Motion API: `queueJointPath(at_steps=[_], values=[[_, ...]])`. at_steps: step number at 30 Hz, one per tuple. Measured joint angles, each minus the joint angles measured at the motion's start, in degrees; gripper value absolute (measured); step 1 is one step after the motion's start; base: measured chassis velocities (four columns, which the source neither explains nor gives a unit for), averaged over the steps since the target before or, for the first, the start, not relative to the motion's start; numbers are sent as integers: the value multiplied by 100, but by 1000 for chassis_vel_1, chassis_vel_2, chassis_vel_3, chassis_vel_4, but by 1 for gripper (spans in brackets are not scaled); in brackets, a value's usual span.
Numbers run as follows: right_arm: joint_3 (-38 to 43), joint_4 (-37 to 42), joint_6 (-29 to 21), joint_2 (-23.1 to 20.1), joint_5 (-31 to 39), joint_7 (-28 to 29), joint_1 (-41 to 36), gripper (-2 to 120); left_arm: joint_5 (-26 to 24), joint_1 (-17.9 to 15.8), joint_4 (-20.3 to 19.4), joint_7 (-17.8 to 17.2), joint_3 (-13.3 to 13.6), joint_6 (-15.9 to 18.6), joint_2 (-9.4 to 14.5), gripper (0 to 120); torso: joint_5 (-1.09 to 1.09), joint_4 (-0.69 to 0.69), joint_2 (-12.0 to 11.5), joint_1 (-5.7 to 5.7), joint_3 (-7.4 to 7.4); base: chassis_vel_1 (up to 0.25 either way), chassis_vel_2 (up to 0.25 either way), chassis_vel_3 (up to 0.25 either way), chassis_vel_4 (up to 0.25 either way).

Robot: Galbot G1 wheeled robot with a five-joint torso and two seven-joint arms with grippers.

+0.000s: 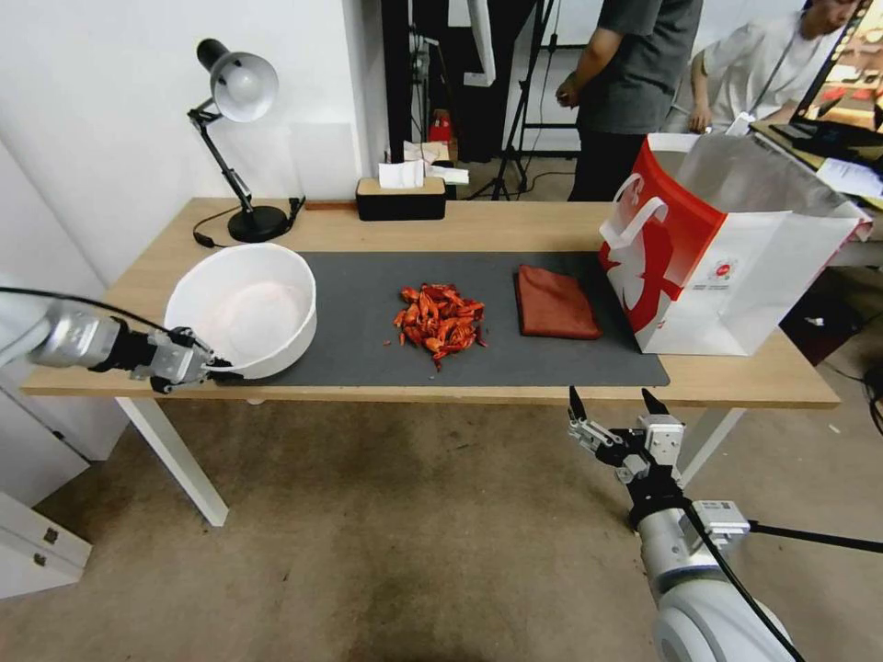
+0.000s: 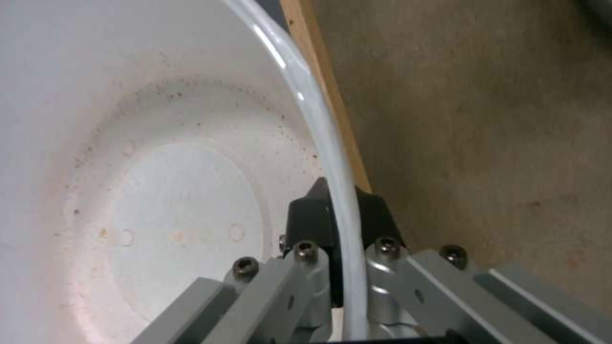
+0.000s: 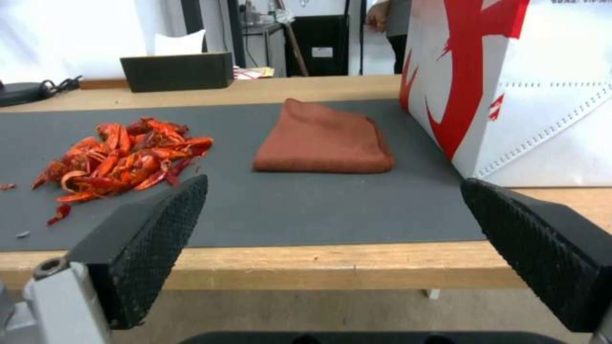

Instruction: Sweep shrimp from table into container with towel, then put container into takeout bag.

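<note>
The shrimp are loose, with strays (image 1: pixel 438 363) around the heap, but the towel (image 1: pixel 556 303) will push them off into the white container and leave the grey mat clear when the robot sweeps.
The white round container (image 1: pixel 244 308) sits at the left end of the table's dark mat (image 1: pixel 368 349), just inside the front edge. My left gripper (image 1: pixel 213 366) is shut on its near rim; the left wrist view has one black fingertip (image 2: pixel 312 215) inside the container (image 2: pixel 159 191) and the rim between the pads. A heap of red-orange crayfish (image 1: pixel 440 317) lies mid-mat (image 3: pixel 121 155). The rust-red folded towel (image 1: pixel 555 302) rests to its right (image 3: pixel 322 138). The red and white takeout bag (image 1: pixel 727 262) stands open at the right end (image 3: pixel 510 86). My right gripper (image 1: pixel 616 405) hangs open just in front of the table's front edge.
A desk lamp (image 1: pixel 239 138) and a black tissue box (image 1: pixel 401 198) stand along the back of the table (image 1: pixel 515 225). Two people are behind it, touching nothing of the task. Bare floor lies in front of the table.
</note>
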Motion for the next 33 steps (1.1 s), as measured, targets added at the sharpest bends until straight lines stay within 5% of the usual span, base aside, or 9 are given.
queueJointPath(at_steps=[3,14,21,31,33], values=[[-39,5,10,99,-19,0,-47,100,35,84,69,239,-223,-233,-10,0,1,1,0,0,0,0,0,0,0],[35,82,154,236,-107,-10,-207,100,-86,174,-51,1035,-295,-685,-120,0,0,0,0,0,1,0,0,0,0],[108,114,210,275,-107,-14,-281,100,-175,299,65,1230,-374,-994,-236,0,0,1,0,0,1,0,0,0,0],[143,143,218,381,-143,-10,-302,100,-475,625,-132,1238,-341,-2174,-176,0,1,0,0,1,1,0,0,0,0],[173,143,215,370,-143,-9,-308,100,-445,988,-458,1201,-443,-2396,-143,0,1,1,0,1,1,0,0,0,0]])
